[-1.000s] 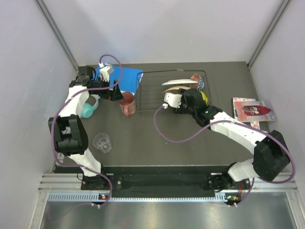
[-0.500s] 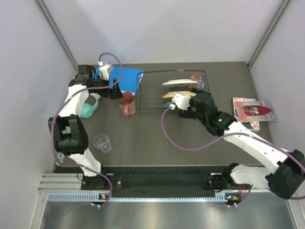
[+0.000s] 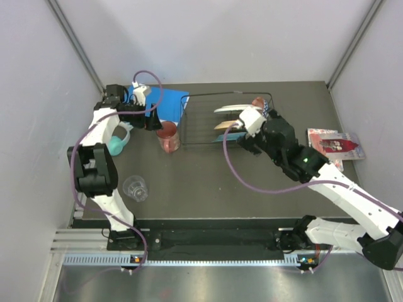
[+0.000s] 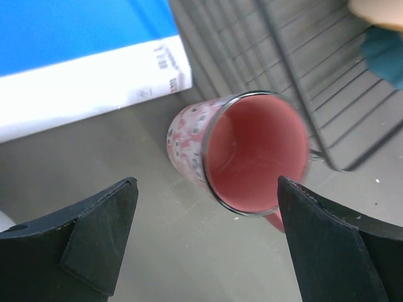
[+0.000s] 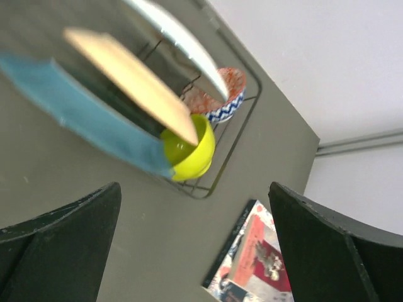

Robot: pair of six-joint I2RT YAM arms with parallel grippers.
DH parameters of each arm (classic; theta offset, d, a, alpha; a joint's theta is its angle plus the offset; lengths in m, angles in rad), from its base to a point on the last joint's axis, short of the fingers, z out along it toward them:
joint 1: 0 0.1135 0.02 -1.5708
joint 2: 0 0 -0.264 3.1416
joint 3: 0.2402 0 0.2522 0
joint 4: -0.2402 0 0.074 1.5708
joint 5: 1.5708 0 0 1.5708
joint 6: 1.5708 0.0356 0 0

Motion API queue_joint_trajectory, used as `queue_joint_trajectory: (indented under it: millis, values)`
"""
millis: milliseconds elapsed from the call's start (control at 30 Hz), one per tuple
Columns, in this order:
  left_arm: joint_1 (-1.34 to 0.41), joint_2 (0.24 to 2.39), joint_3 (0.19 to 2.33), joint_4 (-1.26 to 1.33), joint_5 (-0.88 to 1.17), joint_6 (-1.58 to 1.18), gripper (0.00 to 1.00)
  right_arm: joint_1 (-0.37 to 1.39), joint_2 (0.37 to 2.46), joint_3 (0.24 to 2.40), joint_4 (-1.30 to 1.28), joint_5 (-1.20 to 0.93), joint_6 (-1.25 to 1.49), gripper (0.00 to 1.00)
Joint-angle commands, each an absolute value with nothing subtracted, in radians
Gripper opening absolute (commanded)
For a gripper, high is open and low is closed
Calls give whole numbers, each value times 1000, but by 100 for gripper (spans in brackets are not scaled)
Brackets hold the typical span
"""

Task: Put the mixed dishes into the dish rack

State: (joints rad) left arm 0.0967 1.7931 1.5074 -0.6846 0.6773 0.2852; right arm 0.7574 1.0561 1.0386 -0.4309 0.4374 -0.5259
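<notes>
The robot's left gripper should pick up the red mug (image 3: 168,136) and bring its handle (image 4: 275,221) to the right gripper, because the mug stands across the dish rack from the right gripper.
The dish rack (image 3: 189,119) holds the white plate (image 5: 176,44), the peach plate (image 5: 126,69) and the teal plate (image 5: 82,110) on edge. The lime bowl (image 5: 192,154) and the red patterned bowl (image 5: 220,100) sit at its right end. My right gripper (image 5: 194,189) is open and empty, just off the rack's near right corner (image 3: 242,139). The red mug (image 4: 249,157) stands upright outside the rack's left side, also seen from above (image 3: 168,136). My left gripper (image 4: 206,189) is open above it, not touching it. The clear glass (image 3: 135,187) stands near the left arm's base.
A blue book (image 3: 157,100) lies at the back left, beside the mug. Teal headphones (image 3: 118,143) lie under the left arm. A red-covered magazine (image 3: 334,143) lies right of the rack. Grey walls close in on three sides.
My right arm has drawn back from the plates toward the rack's right end, and its jaws have opened wide. The left gripper has hardly moved over the mug.
</notes>
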Motion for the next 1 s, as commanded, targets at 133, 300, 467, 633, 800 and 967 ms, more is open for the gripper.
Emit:
queue_joint_trajectory:
  millis: [133,300,467,633,800,967]
  values:
    - [89,1910,1542,-715,617,330,79,770,1100,1221,-517,548,-125,100]
    - [35,1924,1517,-683,566,353,58,752,1074,1189,-471,549,-6,99]
    - [3,1930,1534,-698,578,342,0,596,1126,1180,-483,583,176,100]
    - [5,1876,1503,-726,581,380,0,526,1143,1158,-434,520,236,99]
    - [3,1830,1428,-750,569,422,0,479,1166,1138,-408,431,267,100]
    - [-23,1835,1371,-733,583,400,4,476,1187,1126,-425,433,273,100]
